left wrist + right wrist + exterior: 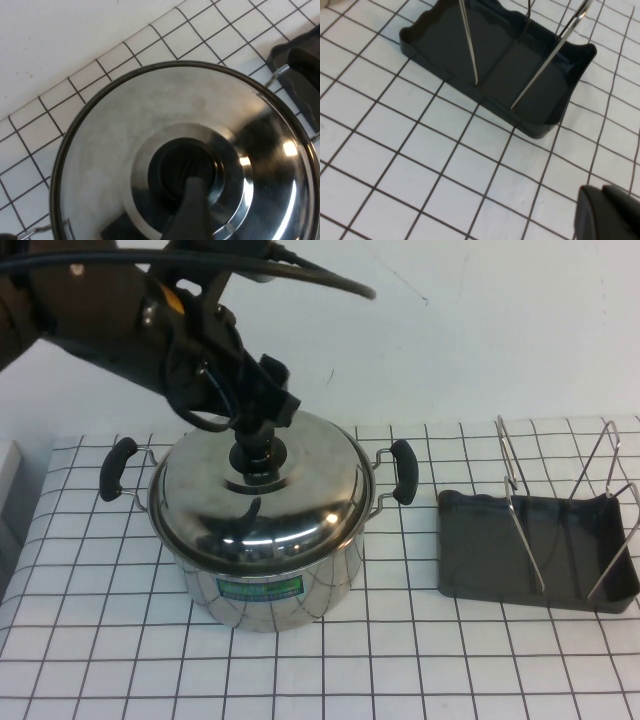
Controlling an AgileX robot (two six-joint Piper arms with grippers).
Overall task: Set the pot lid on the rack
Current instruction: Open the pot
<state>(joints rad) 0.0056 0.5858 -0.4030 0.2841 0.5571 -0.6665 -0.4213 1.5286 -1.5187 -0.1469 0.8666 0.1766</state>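
Observation:
My gripper will lift the pot lid (262, 502) off freely, since the plain rim (262, 569) rests on the steel pot's edge, clear of the handles.
The pot lid (262, 485) is a shiny steel dome with a black knob (256, 456). It sits on the steel pot (275, 585) at the table's left middle. My left gripper (258, 436) comes down from the upper left and is still open at the knob. In the left wrist view the lid (150, 110) fills the picture, and one finger (194, 202) lies against the knob (175, 167). The rack (535, 555) is a dark grey tray with wire loops at the right. My right gripper (607, 212) hovers shut and empty near the rack (510, 70); it is outside the high view.
The pot's two black handles (115, 468) (402, 470) stick out left and right. The table wears a white cloth with a black grid (120, 660). A white wall stands behind. The rack's wire loops (515, 510) rise well above its tray.

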